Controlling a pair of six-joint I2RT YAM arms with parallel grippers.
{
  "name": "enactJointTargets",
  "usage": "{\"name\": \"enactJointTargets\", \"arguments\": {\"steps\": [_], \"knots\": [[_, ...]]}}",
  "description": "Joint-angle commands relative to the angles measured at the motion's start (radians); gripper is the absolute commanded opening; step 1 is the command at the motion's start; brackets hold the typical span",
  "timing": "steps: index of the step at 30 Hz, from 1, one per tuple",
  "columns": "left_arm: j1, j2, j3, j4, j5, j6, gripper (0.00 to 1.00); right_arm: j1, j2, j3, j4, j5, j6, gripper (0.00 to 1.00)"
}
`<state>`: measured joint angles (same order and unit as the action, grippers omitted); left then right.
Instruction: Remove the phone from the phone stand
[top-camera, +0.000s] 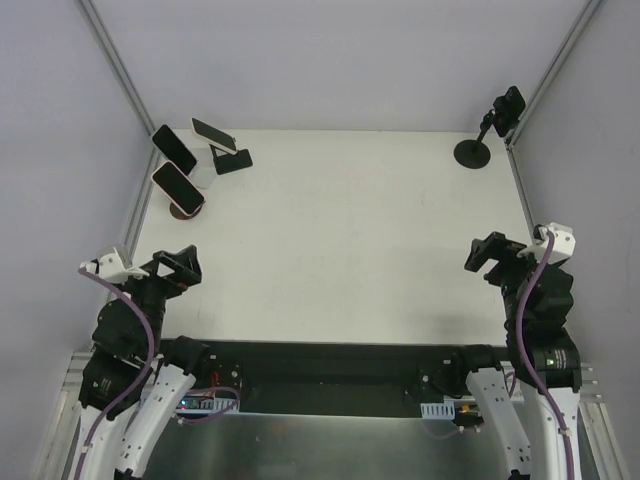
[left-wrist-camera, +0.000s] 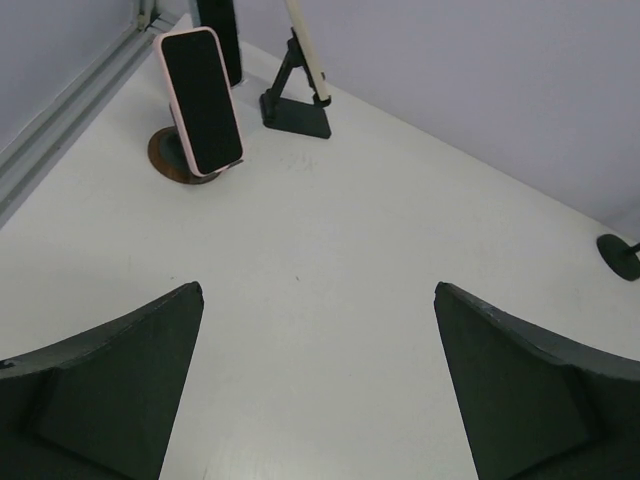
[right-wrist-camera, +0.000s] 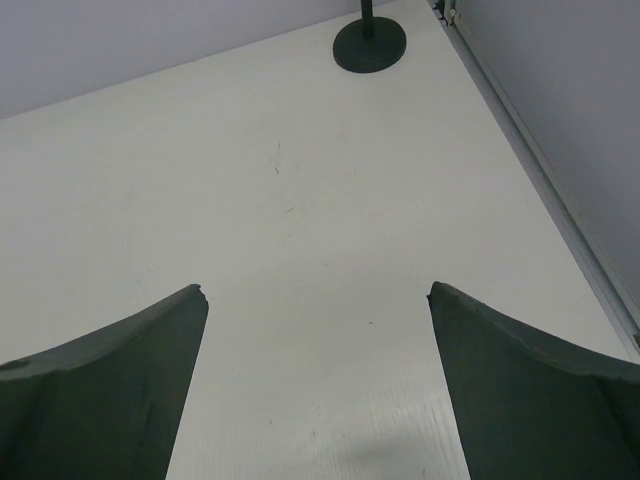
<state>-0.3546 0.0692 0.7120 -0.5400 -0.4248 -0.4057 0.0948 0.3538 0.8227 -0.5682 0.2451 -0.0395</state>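
Observation:
The pink-cased phone (top-camera: 179, 188) stands in front of the dark phone with its side edge (top-camera: 163, 190) clear, so my left gripper should continue reaching until its fingers straddle that edge.
Three phones stand on stands at the table's far left. A pink-cased phone (top-camera: 178, 187) leans on a round brown stand (top-camera: 184, 209); it also shows in the left wrist view (left-wrist-camera: 200, 100) on that stand (left-wrist-camera: 168, 157). A dark phone (top-camera: 175, 148) stands behind it. A cream-edged phone (top-camera: 213, 134) rests on a black folding stand (top-camera: 233, 160), also seen in the left wrist view (left-wrist-camera: 295, 110). My left gripper (top-camera: 180, 268) is open and empty, well short of the phones. My right gripper (top-camera: 492, 256) is open and empty at the right.
A black camera on a round-based stand (top-camera: 473, 152) stands at the far right corner, its base in the right wrist view (right-wrist-camera: 370, 45). Metal frame rails run along the table's left (left-wrist-camera: 60, 110) and right (right-wrist-camera: 540, 160) edges.

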Motion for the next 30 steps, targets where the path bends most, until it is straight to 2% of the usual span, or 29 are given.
{"name": "enactJointTargets", "arguments": {"steps": [1,8,12,16,21,22,25,26,27,29,30], "knots": [[-0.006,0.110,-0.011,0.049,-0.127,-0.053,0.99,-0.004,0.019,0.006,0.010,-0.033,-0.056,0.96],[-0.006,0.277,0.033,0.066,-0.296,-0.160,0.99,-0.004,-0.021,-0.069,0.073,-0.009,-0.140,0.96],[-0.006,0.385,0.093,0.064,-0.338,-0.223,0.99,0.046,-0.039,-0.106,0.097,-0.035,-0.129,0.96],[-0.004,0.573,0.179,0.066,-0.356,-0.216,0.99,0.068,-0.070,-0.143,0.110,-0.052,-0.135,0.96],[0.006,0.793,0.294,0.098,-0.365,-0.138,0.99,0.092,-0.107,-0.183,0.110,-0.035,-0.171,0.96],[0.017,0.858,0.299,0.163,-0.336,-0.108,0.99,0.094,-0.111,-0.192,0.111,-0.035,-0.174,0.96],[0.130,0.982,0.328,0.242,-0.130,-0.042,0.99,0.094,-0.118,-0.198,0.110,-0.041,-0.177,0.96],[0.225,1.012,0.360,0.261,-0.065,-0.044,0.99,0.094,-0.115,-0.195,0.097,-0.046,-0.177,0.96],[0.262,1.041,0.374,0.270,0.054,-0.048,0.99,0.094,-0.099,-0.191,0.091,-0.059,-0.178,0.96],[0.348,1.112,0.398,0.337,0.142,-0.022,0.99,0.092,-0.087,-0.189,0.084,-0.081,-0.189,0.96],[0.376,1.130,0.402,0.368,0.228,0.040,0.99,0.095,-0.082,-0.194,0.090,-0.104,-0.194,0.96]]}}
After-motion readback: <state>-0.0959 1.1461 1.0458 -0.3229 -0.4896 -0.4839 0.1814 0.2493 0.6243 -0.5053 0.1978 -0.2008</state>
